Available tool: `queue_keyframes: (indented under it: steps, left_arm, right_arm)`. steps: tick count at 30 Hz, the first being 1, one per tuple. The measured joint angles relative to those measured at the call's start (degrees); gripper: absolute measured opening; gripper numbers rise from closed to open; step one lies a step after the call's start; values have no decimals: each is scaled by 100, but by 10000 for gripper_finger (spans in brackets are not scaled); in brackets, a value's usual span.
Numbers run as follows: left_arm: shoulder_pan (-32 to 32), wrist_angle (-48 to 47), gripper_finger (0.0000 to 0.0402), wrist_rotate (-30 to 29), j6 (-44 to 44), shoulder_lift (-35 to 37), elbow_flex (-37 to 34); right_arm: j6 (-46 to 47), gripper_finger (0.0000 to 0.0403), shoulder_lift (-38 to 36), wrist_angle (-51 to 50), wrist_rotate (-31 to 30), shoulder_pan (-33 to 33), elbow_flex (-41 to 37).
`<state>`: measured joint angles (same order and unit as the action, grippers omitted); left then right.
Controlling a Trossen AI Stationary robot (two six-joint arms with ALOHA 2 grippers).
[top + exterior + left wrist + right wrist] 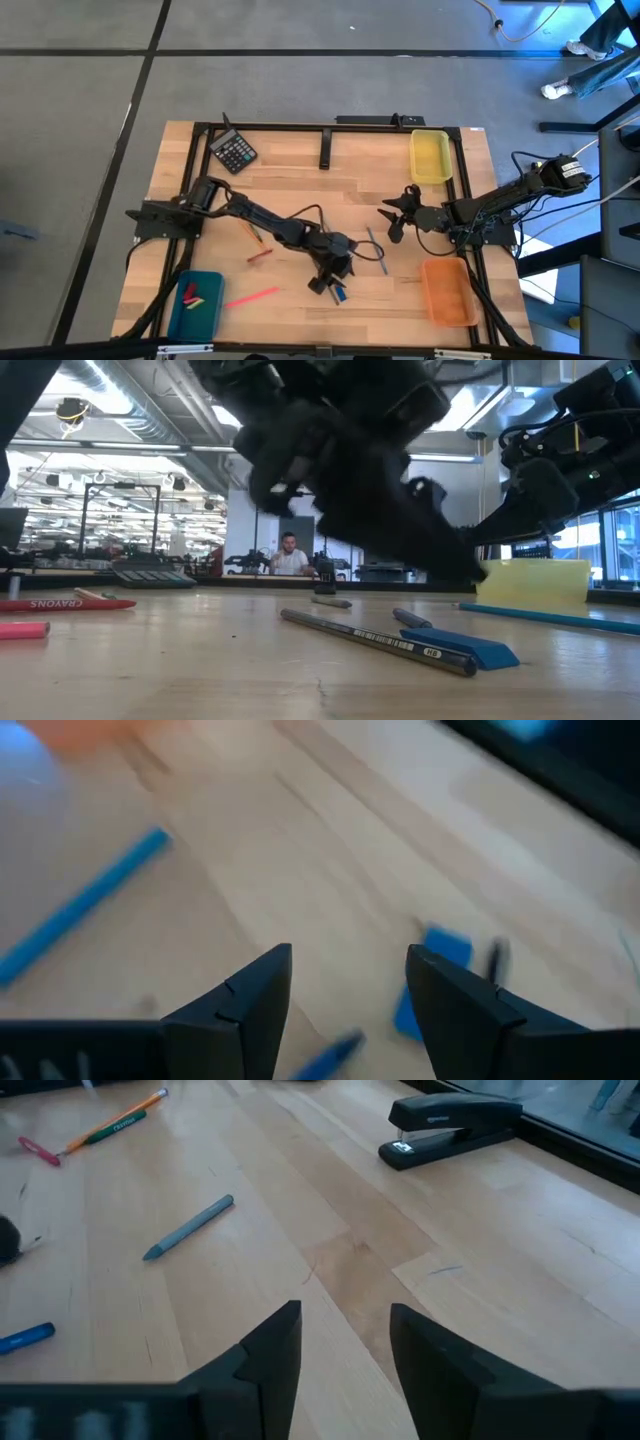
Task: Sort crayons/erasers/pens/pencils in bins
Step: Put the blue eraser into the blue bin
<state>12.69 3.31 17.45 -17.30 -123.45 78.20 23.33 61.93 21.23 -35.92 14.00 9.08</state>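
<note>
My left gripper should lower toward the eraser point(470, 649) next until both fingers straddle it, as the blue eraser's long sides point(460, 646) run along its open fingers.
My left gripper point(328, 284) is open, low over the table's near middle. In its wrist view point(350, 982) a blue eraser point(432, 982) lies on the wood just beside one fingertip, not between the fingers. The eraser also shows in the high view point(339, 294) and the low view point(470, 648), beside a dark pencil point(380, 640). My right gripper point(389, 222) is open and empty right of centre, and its wrist view point(345, 1342) shows a stapler and a few crayons on the wood. A pink crayon point(250, 297) and a red crayon point(260, 255) lie at the near left. The teal bin point(195, 320) holds red and green pieces.
A yellow bin point(430, 157) stands at the far right and an orange bin point(447, 290) at the near right. A grey stick point(372, 243) and a blue stick point(381, 263) lie between the grippers. A calculator point(233, 152) and a black stapler point(450, 1125) sit at the far side.
</note>
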Motion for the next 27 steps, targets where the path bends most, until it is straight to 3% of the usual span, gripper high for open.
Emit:
queue_keyframes:
  steps: [9,22,27]
  left_arm:
    - [174,-1081,190,-22,-672,-92,416]
    - [262,-951,188,-22,-986,-435,462]
    - [240,-983,165,-17,-974,-450,455]
  right_arm:
    - [-116,157,0,-2,4,-2,0]
    - [-111,157,0,25,106,0,0]
    - [-111,157,-2,30,111,-2,0]
